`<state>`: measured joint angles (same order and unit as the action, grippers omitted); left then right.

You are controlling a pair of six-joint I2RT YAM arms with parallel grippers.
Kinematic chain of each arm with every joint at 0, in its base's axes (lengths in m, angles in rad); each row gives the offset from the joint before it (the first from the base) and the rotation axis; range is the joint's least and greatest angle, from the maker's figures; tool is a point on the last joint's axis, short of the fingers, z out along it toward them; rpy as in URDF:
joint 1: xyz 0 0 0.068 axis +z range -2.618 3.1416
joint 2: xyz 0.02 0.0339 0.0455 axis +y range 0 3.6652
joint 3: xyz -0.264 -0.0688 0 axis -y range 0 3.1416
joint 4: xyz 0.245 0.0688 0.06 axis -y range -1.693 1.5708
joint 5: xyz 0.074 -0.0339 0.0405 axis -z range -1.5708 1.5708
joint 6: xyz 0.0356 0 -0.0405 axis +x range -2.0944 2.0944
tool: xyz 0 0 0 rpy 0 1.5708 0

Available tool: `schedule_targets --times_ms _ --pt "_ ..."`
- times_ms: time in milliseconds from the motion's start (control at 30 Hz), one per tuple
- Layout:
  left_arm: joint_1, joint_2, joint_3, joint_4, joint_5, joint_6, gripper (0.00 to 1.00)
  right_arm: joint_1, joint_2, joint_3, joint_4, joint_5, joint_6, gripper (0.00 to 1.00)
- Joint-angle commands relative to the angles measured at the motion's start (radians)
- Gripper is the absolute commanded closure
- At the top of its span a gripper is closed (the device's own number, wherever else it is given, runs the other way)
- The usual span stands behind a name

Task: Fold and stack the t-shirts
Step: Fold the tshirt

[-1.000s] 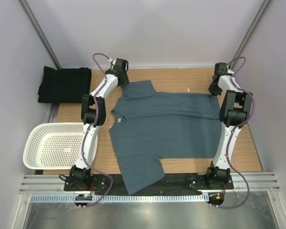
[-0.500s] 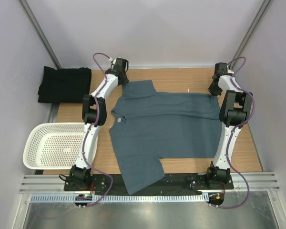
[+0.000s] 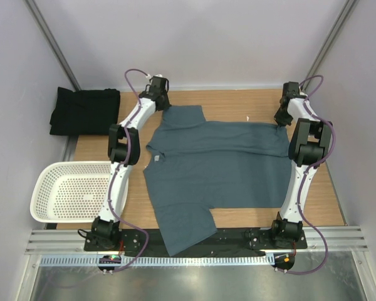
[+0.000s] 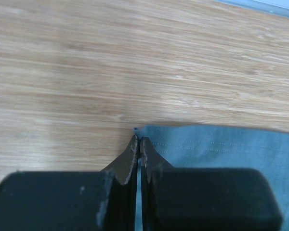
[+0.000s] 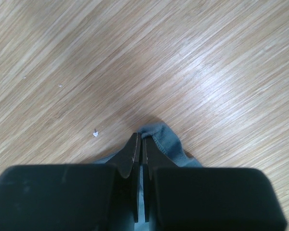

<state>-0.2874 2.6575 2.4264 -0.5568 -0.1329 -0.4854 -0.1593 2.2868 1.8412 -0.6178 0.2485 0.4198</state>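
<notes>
A bunched fold of the blue-grey t-shirt is pinched in my right gripper. The gripper should open, let the t-shirt lie flat and take only the t-shirt corner's tip before folding.
The slate blue-grey t-shirt lies spread flat on the wooden table, its white neck label at the left. My left gripper is at the far sleeve's corner, shut on the cloth; in the left wrist view the fingertips pinch the corner of the hem. My right gripper is at the shirt's far right corner, shut on a bunched fold of the cloth between its tips. The black t-shirt lies folded at the far left.
A white perforated basket stands on the table's near left corner, near the left arm's base. Bare wood runs along the far edge behind the shirt. A small white speck lies on the wood by the right gripper.
My left gripper has shut on the sleeve corner and shifted slightly right. The right gripper and the shirt have stayed in place.
</notes>
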Motion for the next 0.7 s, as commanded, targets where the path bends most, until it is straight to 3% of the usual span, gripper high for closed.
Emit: schedule_targets --times_ms 0,233,667 --pt "0.011 -0.123 -0.027 0.153 0.053 0.089 1.00 0.000 0.036 0.042 -0.050 -0.037 -0.015 0.99" --pt "0.028 -0.199 -0.027 0.245 0.113 0.208 1.00 -0.002 0.037 0.096 0.007 -0.049 -0.038 0.99" --pt "0.037 -0.225 0.042 0.328 0.128 0.231 1.00 -0.005 0.049 0.205 0.085 -0.074 -0.081 0.99"
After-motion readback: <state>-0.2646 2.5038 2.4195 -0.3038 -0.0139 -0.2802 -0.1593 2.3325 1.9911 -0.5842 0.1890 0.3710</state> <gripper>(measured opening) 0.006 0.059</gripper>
